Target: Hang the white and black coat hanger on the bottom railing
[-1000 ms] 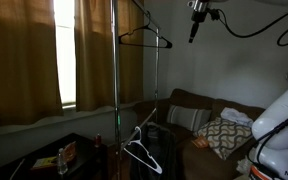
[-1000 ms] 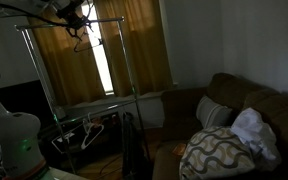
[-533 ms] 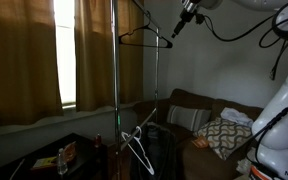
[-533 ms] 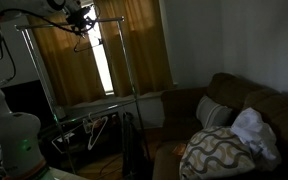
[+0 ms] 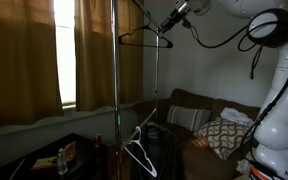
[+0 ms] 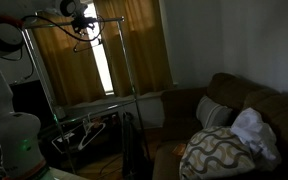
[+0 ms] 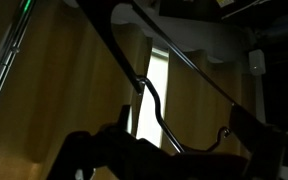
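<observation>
The dark hanger's shoulders (image 7: pixel 158 112) are at a slant across the ends of my open fingers, so next my gripper turns and moves up square to the hanger's neck before it closes there.
The white coat hanger (image 5: pixel 140 148) hangs low on the tall clothes rack, tilted; it also shows in an exterior view (image 6: pixel 94 129). It seems to hang at the bottom railing (image 6: pixel 112 111), a thin silvery bar. My gripper (image 5: pixel 170 21) is high up at the rack's top, beside the thin all-dark hanger (image 5: pixel 144 38), far above the white one. It also shows in an exterior view (image 6: pixel 81 19). In the wrist view the jaws (image 7: pixel 179 150) are dark shapes set apart, with the dark hanger's curved hook (image 7: pixel 152 98) just ahead of them.
The rack's upright poles (image 5: pixel 115 90) and upper crossbar (image 6: pixel 106 21) stand before curtains and a bright window strip (image 6: pixel 103 66). A brown sofa with a patterned cushion (image 6: pixel 216 150) sits nearby. A dark low table with small items (image 5: pixel 62 158) stands by the rack.
My arm has shifted near the rack's top, bringing the gripper a little closer to the dark hanger. The dark hanger stays put, while the white one swings a little.
</observation>
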Available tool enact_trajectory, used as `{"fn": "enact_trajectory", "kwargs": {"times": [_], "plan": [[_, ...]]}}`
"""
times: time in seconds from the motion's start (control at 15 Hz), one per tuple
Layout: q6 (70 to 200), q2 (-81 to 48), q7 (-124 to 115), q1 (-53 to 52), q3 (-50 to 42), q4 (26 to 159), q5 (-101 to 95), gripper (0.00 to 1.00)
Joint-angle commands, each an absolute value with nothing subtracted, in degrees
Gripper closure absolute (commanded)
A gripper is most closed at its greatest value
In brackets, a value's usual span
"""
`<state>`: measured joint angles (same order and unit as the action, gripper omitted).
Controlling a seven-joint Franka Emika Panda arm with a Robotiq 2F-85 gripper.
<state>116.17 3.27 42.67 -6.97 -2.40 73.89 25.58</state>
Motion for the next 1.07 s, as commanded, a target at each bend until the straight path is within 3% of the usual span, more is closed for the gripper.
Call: {"fn": "enact_trajectory", "kwargs": {"times": [0.0, 1.0], "plan": [[116.2, 2.4, 42.7, -7.0, -2.4, 73.0, 26.2, 0.00], [116.5, 1.0, 42.6, -7.2, -2.3, 71.1, 26.6, 0.00]]}}
